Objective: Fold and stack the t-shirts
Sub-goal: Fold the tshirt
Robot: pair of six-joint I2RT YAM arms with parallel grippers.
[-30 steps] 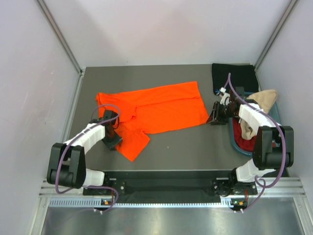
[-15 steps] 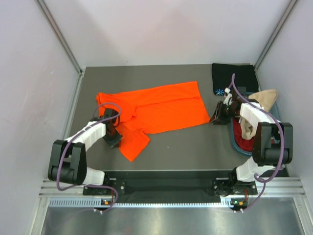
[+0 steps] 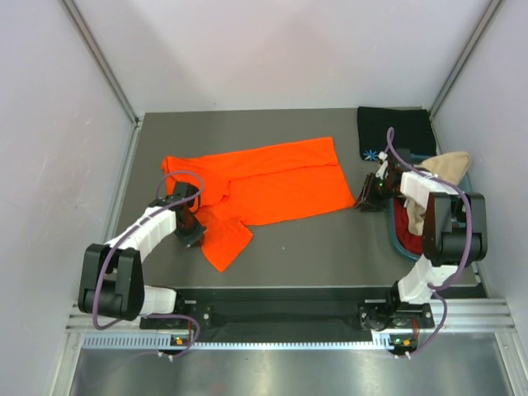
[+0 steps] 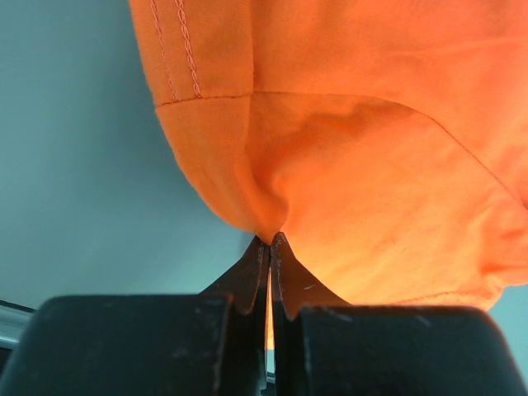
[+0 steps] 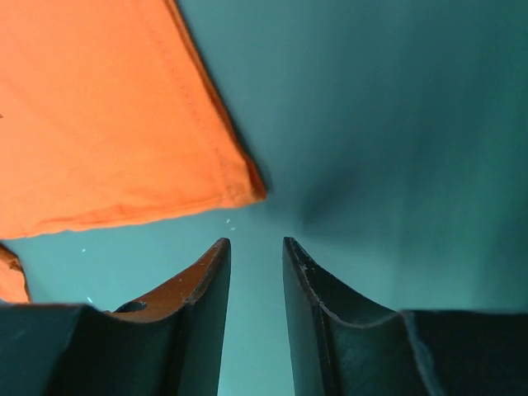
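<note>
The t-shirt's loose hem corner (image 3: 350, 204) should be pinched by my right gripper, since my left gripper holds the orange t-shirt's near side only (image 4: 267, 221) by the sleeve. Both grippers should then fold that side.
The bright orange t-shirt (image 3: 272, 181) lies spread across the middle of the table, one sleeve trailing toward the front left. My left gripper (image 3: 195, 235) is at that sleeve, shut on a pinched fold of orange cloth (image 4: 330, 165); the cloth bunches right at the fingertips (image 4: 257, 256). My right gripper (image 3: 364, 199) hovers low just right of the shirt's near right corner (image 5: 247, 186). Its jaws stand apart over bare table, nothing between them. A folded black t-shirt (image 3: 396, 128) with a light-blue star mark lies at the back right.
A teal tub (image 3: 394, 238) stands at the right edge, holding a beige t-shirt (image 3: 447, 167) and a dark red one (image 3: 407, 221). Grey walls close in the left, back and right sides. The right arm arches over the tub.
My left gripper has closed on the orange sleeve. The right gripper has come down, staying beside the shirt's corner.
</note>
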